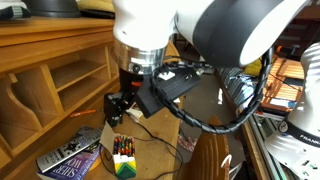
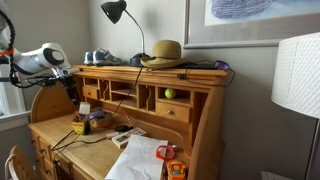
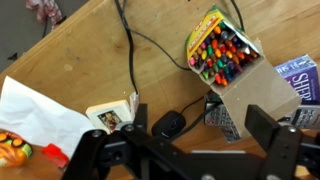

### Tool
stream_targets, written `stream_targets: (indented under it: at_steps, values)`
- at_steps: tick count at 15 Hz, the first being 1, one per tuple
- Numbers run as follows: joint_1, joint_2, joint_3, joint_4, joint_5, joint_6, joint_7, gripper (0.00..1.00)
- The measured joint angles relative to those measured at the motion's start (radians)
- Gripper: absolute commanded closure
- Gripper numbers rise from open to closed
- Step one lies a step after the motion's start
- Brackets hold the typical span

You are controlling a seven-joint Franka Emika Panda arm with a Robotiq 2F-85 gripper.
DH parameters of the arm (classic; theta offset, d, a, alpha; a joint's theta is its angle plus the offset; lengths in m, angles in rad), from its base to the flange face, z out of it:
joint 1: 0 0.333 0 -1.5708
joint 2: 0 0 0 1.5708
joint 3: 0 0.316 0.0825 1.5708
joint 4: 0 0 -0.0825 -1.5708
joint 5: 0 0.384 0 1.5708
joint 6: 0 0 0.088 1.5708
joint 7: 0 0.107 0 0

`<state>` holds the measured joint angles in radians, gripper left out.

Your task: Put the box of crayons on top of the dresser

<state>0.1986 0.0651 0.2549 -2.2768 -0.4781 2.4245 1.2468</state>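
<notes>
The lid of the box of crayons is wide open, so the robot's gripper should push the lid closed over the coloured tips before it takes the box.
The box of crayons is green and yellow, lies on the dresser's writing surface, and its open end shows several coloured tips. It also shows in both exterior views. My gripper is open and empty, hovering above the surface just short of the box; it appears in an exterior view above the box. The dresser is light-brown wood with cubbyholes and a flat top.
A black mouse with its cable lies between my fingers. A purple book and a keypad device lie beside the box. White paper and a small card lie nearby. A hat and a lamp stand on the dresser top.
</notes>
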Motion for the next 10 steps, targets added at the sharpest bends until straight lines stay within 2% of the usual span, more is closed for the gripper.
stream_targets:
  at_steps: [3, 5, 8, 10]
  values:
    - [0.004, -0.023, -0.020, -0.124, -0.059, 0.180, 0.171, 0.00]
    - [0.004, -0.062, -0.022, -0.179, -0.143, 0.249, 0.295, 0.00]
    - [0.004, -0.143, -0.015, -0.218, -0.282, 0.260, 0.472, 0.00]
    - [-0.001, -0.166, -0.017, -0.215, -0.302, 0.253, 0.518, 0.00]
